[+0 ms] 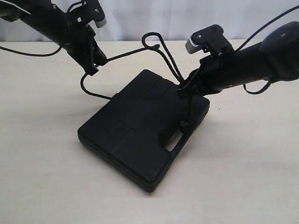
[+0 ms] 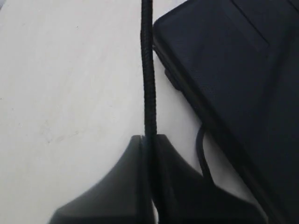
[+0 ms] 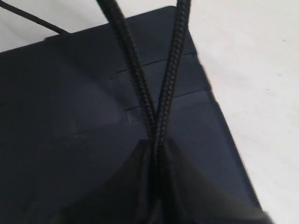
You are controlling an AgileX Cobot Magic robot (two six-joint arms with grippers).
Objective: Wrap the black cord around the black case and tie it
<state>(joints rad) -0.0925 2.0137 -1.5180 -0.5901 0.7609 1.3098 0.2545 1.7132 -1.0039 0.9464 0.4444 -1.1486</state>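
Note:
The cord's end sticks into the loop while my right gripper holds the two strands of cord (image 1: 173,67) below, so it should open and pull that end (image 1: 156,46) through.
The black case (image 1: 140,128) lies flat in the middle of the table, its handle slot (image 1: 172,142) toward the front right. The black cord (image 1: 128,53) stretches taut from my left gripper (image 1: 96,63), shut on it beyond the case's back-left corner, to a loop (image 1: 152,39) in the air. Two strands drop from the loop into my right gripper (image 1: 184,86), shut on them over the case's right edge. One length runs down the case's right side with a small knot (image 1: 183,125). The left wrist view shows a single strand (image 2: 148,70) between the jaws; the right wrist view shows the two strands (image 3: 154,93).
Slack cord (image 1: 88,88) curves on the table behind the case's left corner. The arms' glossy cables (image 1: 28,52) hang in the air from the arms over the pale wooden table (image 1: 46,177). A white backdrop closes the far side.

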